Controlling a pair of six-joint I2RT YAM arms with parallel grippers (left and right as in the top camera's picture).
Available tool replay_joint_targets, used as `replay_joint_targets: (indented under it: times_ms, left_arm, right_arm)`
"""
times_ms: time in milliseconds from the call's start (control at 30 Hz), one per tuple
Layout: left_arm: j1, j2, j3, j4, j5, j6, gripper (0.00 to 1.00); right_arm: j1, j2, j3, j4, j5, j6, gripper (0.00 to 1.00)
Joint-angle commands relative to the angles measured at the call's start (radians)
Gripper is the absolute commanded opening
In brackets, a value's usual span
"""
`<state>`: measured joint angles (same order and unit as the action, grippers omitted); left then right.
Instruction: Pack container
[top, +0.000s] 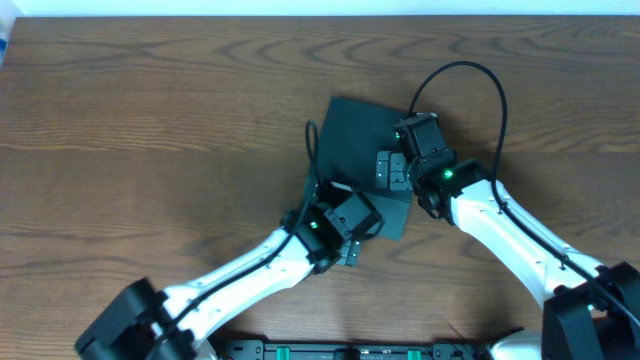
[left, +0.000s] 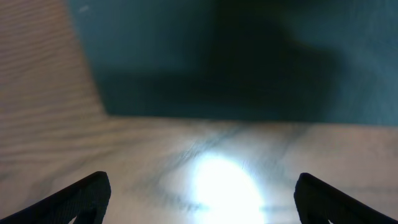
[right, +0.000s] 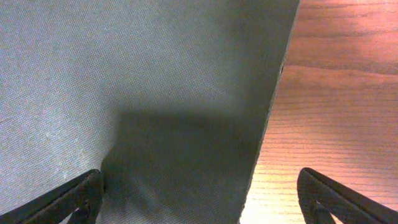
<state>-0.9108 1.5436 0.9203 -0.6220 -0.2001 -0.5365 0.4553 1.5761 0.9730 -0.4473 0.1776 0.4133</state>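
The flap lid (top: 393, 212) slants out from the container's near side, so my left gripper should push the flap lid's near edge (top: 388, 236) in while my right gripper steadies the container's top.
The container (top: 355, 130) is a matte dark teal-black square box at the table's centre, with its flap lid (top: 397, 215) at its near side. My right gripper (top: 388, 170) is open and sits low over the box's near right part. In the right wrist view the dark surface (right: 155, 74) fills the left, and its edge runs between the open fingers (right: 199, 199). My left gripper (top: 365, 225) is open at the box's near edge. In the left wrist view its fingers (left: 202, 199) spread over bare wood, with the box wall (left: 249, 62) just ahead. No snack packets show.
The wooden table (top: 150, 120) stretches wide to the left and right of the box. A black cable (top: 480, 80) loops above the right arm. A bright glare patch (left: 224, 183) lies on the wood between the left fingers.
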Motion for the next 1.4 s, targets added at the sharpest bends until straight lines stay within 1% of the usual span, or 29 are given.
replay_joint_targets:
  times_ms: [0,133,300,367,433,500,567,633,700,733,867,1000,1100,1200,1367]
  left_arm:
    - [0.007,0.055,-0.003,0.023,-0.048,0.021,0.96]
    - [0.021,0.093,-0.003,0.053,-0.047,0.028,0.95]
    - [0.045,0.098,-0.003,0.067,-0.044,0.036,0.96]
    - [0.047,0.093,-0.001,0.053,-0.013,0.046,0.95]
    - [0.044,0.076,0.008,0.023,0.043,0.069,0.96]
    - [0.031,0.035,0.026,-0.032,0.079,0.068,0.96]
    - [0.013,-0.019,0.038,-0.062,0.074,0.071,0.96]
    - [0.012,-0.063,0.038,-0.054,0.031,0.073,0.95]
    - [0.022,-0.082,0.038,-0.031,-0.022,0.087,0.95]
    - [0.029,-0.080,0.038,-0.004,-0.033,0.126,0.95]
    - [0.063,-0.019,0.038,0.101,-0.039,0.203,0.96]
    - [0.088,0.060,0.038,0.138,-0.037,0.208,0.95]
    - [0.089,0.115,0.038,0.163,-0.067,0.208,0.95]
    - [0.089,0.143,0.037,0.202,-0.094,0.208,0.95]
    - [0.102,0.177,0.037,0.293,-0.097,0.208,0.95]
  right_arm:
    - [-0.012,0.061,-0.055,-0.024,0.069,-0.005,0.99]
    - [-0.012,0.061,-0.055,-0.024,0.070,-0.005,0.99]
    - [-0.012,0.061,-0.055,-0.024,0.070,-0.005,0.99]
    - [-0.012,0.061,-0.055,-0.024,0.070,-0.005,0.99]
    - [-0.012,0.061,-0.055,-0.024,0.070,-0.006,0.99]
    - [-0.012,0.061,-0.055,-0.024,0.070,-0.006,0.99]
    - [-0.012,0.061,-0.055,-0.024,0.070,-0.005,0.99]
    - [-0.012,0.061,-0.055,-0.023,0.070,-0.005,0.99]
    - [-0.012,0.061,-0.055,-0.024,0.070,-0.005,0.99]
    - [-0.012,0.061,-0.055,-0.024,0.070,-0.005,1.00]
    - [-0.012,0.061,-0.055,-0.023,0.070,-0.005,0.99]
    - [-0.012,0.061,-0.055,-0.024,0.070,-0.005,0.99]
    - [-0.012,0.061,-0.055,-0.024,0.070,-0.006,0.99]
    - [-0.012,0.061,-0.055,-0.024,0.070,-0.006,0.99]
    - [-0.012,0.061,-0.055,-0.024,0.070,-0.005,0.99]
